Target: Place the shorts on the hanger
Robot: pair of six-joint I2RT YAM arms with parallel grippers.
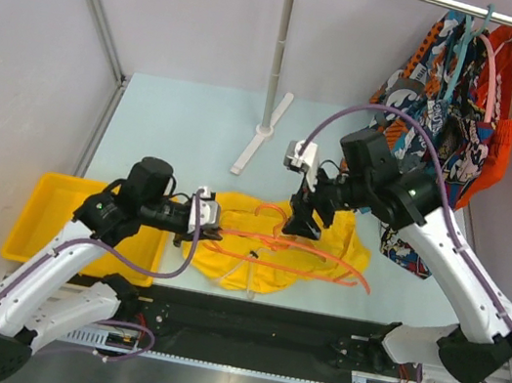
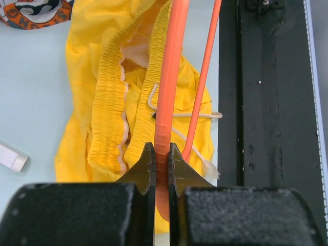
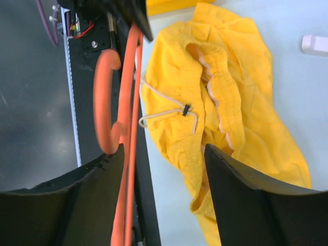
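The hanger (image 1: 278,241) is in my left gripper, held by the end (image 1: 217,239) that must go into the shorts' waist, so next my right gripper takes the hanger next to its hook first.
The yellow shorts (image 1: 327,236) lie crumpled on the pale blue table near its front edge. The orange hanger (image 1: 315,253) is held up above them, hook toward the back. My left gripper (image 1: 213,234) is shut on the hanger's left end; the left wrist view shows the jaws (image 2: 162,159) clamped on the orange bar (image 2: 169,77), with the shorts' elastic waist (image 2: 110,102) just beyond. My right gripper (image 1: 301,227) hovers open over the shorts beside the hook. In the right wrist view its gripper (image 3: 164,151) stands wide apart, with the hook (image 3: 102,102) at left and the shorts (image 3: 241,102) with drawstring below.
A yellow bin (image 1: 48,215) sits at the table's left. A white rack pole (image 1: 280,57) stands at the back, its rail holding cartoon-print and orange-red garments (image 1: 457,118) on other hangers at right. A black rail (image 1: 260,336) runs along the front edge.
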